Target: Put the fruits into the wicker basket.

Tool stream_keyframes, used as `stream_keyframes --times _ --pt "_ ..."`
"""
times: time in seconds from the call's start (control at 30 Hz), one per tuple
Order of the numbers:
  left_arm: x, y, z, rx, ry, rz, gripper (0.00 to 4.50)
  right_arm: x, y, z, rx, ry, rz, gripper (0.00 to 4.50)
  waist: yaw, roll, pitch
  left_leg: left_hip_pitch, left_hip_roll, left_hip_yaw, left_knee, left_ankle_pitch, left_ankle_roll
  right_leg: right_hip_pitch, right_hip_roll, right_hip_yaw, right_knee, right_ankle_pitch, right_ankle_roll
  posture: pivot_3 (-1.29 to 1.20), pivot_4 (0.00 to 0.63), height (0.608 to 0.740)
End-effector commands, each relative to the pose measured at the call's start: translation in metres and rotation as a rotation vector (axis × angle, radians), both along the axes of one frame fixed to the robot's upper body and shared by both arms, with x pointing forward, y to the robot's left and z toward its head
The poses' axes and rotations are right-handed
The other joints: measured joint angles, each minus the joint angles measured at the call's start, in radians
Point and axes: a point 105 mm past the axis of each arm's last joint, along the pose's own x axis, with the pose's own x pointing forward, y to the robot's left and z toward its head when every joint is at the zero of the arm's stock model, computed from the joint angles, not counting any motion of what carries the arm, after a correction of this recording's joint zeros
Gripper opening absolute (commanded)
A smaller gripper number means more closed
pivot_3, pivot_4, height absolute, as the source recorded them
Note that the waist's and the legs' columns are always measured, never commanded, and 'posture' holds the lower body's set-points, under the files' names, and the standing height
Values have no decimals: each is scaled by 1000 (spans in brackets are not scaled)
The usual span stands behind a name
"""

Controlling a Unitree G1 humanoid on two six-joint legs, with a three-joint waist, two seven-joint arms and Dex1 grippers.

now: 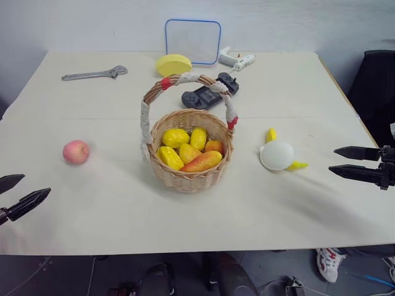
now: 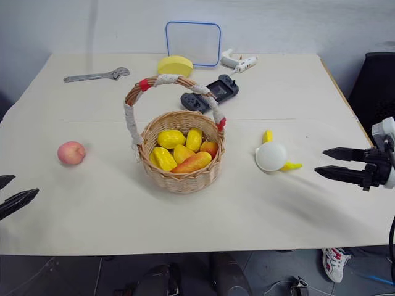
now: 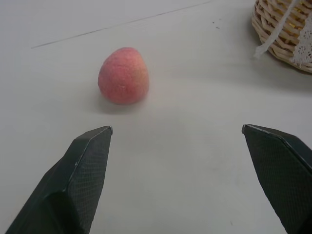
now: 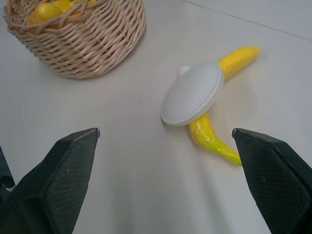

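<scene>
The white lid is resting at a slant across the banana. The lid will come away when I pick it up, and the banana will stay behind.
The wicker basket stands mid-table with several yellow and orange fruits inside it. A pinkish-red apple lies on the table to its left; my left gripper hovers open near the front left edge, short of the apple. Right of the basket lies a yellow banana, partly covered by a white round lid resting on it. My right gripper is open at the right edge, pointing toward the banana and apart from it.
At the back lie a wrench, a pale-yellow half-round block, a black game controller, a white glue gun and a blue-rimmed white board. A black chair stands beside the table's right edge.
</scene>
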Motion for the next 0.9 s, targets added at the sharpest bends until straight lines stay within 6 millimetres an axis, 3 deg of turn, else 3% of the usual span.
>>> stream_keyframes --times 0.03,0.5,0.63,0.8,0.9 --pt "-8 4 8 36 -26 9 4486 -1 2 11 9 -33 23 4500 1 0 0 0 0 0 0 0 0 0 0 0 0 0 0 0 150 740" --pt "9 4 5 63 -19 2 4486 4 -4 2 -33 -45 -48 4500 4 0 0 0 0 0 1 0 0 0 0 0 1 0 0 0 150 740" --pt "18 -6 -1 52 -12 -41 4486 6 -5 0 -70 -60 -68 4500 3 0 0 0 0 0 1 0 0 0 0 0 1 0 0 0 150 740" --pt "31 -14 12 37 -45 -78 4486 4 0 -1 -76 -68 -96 4500 5 0 0 0 0 0 1 1 0 0 0 0 2 0 0 0 150 740" --pt "40 -34 26 32 -63 -176 4486 6 11 4 4 -64 -143 4500 5 0 0 0 0 0 1 1 -1 1 0 0 2 0 0 0 150 740"
